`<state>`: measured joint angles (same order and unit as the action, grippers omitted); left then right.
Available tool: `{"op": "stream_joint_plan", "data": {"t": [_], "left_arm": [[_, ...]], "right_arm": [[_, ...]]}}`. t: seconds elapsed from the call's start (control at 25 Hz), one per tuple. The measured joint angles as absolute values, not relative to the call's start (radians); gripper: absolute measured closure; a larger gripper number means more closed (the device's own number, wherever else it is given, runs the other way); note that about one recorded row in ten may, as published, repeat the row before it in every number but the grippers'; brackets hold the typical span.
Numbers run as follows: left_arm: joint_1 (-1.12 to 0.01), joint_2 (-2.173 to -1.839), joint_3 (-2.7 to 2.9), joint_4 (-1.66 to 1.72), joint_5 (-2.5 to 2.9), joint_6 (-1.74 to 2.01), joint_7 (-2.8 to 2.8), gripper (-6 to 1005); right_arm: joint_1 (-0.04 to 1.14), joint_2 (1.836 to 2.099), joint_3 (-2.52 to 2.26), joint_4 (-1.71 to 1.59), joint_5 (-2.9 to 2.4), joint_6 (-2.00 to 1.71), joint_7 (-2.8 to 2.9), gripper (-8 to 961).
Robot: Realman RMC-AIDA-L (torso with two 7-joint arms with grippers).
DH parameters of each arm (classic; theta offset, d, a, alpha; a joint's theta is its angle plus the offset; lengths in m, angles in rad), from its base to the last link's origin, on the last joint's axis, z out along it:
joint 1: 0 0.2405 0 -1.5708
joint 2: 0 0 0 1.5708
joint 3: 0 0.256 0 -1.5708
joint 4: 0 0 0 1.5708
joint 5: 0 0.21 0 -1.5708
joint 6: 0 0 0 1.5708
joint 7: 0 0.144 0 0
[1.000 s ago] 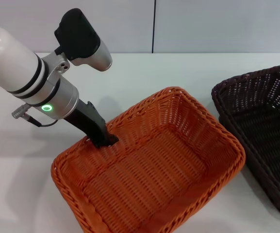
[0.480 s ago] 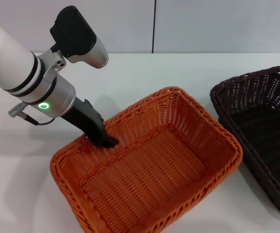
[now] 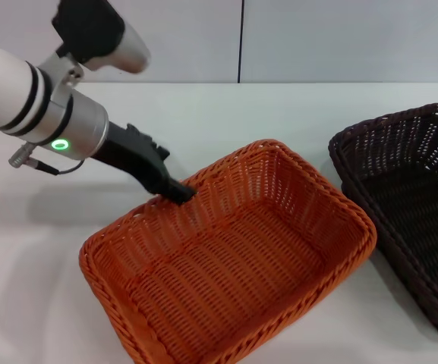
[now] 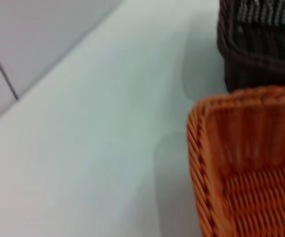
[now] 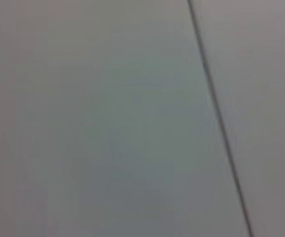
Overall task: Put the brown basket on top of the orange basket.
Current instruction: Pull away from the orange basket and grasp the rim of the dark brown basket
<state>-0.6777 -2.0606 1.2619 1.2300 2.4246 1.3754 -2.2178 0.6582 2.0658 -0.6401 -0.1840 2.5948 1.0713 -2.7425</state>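
Note:
The brown basket is at a slant close to the orange basket's corner (image 3: 369,227). Next, my right gripper comes back and turns the brown basket straight (image 3: 423,201) before the stacking.
The orange basket (image 3: 234,265) stands on the white table in the middle of the head view, with its long side running diagonally. The brown basket (image 3: 420,205) stands on the table to its right, close beside it and partly cut off by the picture's edge. My left gripper (image 3: 179,192) is at the far left rim of the orange basket, its tip right at the braided edge. The left wrist view shows a corner of the orange basket (image 4: 251,163) and, beyond it, the brown basket (image 4: 261,44). My right gripper is out of view.
The white table (image 3: 279,114) reaches back to a grey panelled wall (image 3: 317,38). The right wrist view shows only a plain grey surface (image 5: 107,123) with a dark seam.
My left gripper has risen from inside the orange basket's far left wall and moved up and right to the rim. The orange basket shifted slightly left earlier. The brown basket has not moved.

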Motion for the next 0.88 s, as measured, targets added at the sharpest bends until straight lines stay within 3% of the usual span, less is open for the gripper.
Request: {"op": "stream_joint_plan", "data": {"t": [0.12, 0.2, 0.24, 0.32, 0.36, 0.4, 0.52, 0.56, 0.6, 0.64, 0.68, 0.76, 0.88], "left_arm": [[-0.659, -2.06, 1.254, 1.249, 2.39, 1.347, -2.205, 176], [-0.632, -2.06, 1.249, 1.271, 2.345, 1.308, -2.178, 143], [-0.614, -2.061, 1.249, 1.279, 2.313, 1.285, -2.161, 143], [-0.587, -2.061, 1.249, 1.284, 2.251, 1.243, -2.125, 143], [-0.562, -2.061, 1.249, 1.282, 2.184, 1.2, -2.082, 143], [-0.562, -2.061, 1.249, 1.282, 2.184, 1.2, -2.082, 143], [-0.532, -2.06, 1.249, 1.28, 2.096, 1.158, -2.031, 143], [-0.521, -2.06, 1.249, 1.281, 2.067, 1.148, -2.012, 143], [-0.515, -2.06, 1.249, 1.281, 2.046, 1.141, -1.998, 143], [-0.515, -2.06, 1.249, 1.281, 2.046, 1.141, -1.998, 143], [-0.499, -2.061, 1.25, 1.28, 1.989, 1.12, -1.961, 143], [-0.481, -2.062, 1.255, 1.277, 1.929, 1.083, -1.93, 143], [-0.474, -2.062, 1.257, 1.273, 1.901, 1.049, -1.92, 143]], "right_arm": [[0.647, 2.054, -0.64, -0.245, 2.494, 1.034, -2.638, 295], [0.629, 2.013, -0.639, -0.375, 2.274, 0.98, -2.396, 295], [0.629, 2.013, -0.639, -0.375, 2.274, 0.98, -2.396, 295], [0.628, 1.969, -0.64, -0.473, 2.083, 0.957, -2.217, 295], [0.639, 1.916, -0.639, -0.57, 1.882, 0.956, -2.049, 295], [0.639, 1.916, -0.639, -0.57, 1.882, 0.956, -2.049, 295], [0.671, 1.849, -0.646, -0.685, 1.625, 0.997, -1.908, 295], [0.701, 1.809, -0.666, -0.738, 1.477, 1.048, -1.851, 295], [0.701, 1.809, -0.666, -0.738, 1.477, 1.048, -1.851, 295], [0.737, 1.772, -0.7, -0.772, 1.342, 1.104, -1.806, 295], [0.737, 1.772, -0.7, -0.772, 1.342, 1.104, -1.806, 295], [0.805, 1.728, -0.755, -0.804, 1.1, 1.236, -1.745, 295], [0.857, 1.724, -0.761, -0.846, 0.894, 1.388, -1.701, 295]]}}
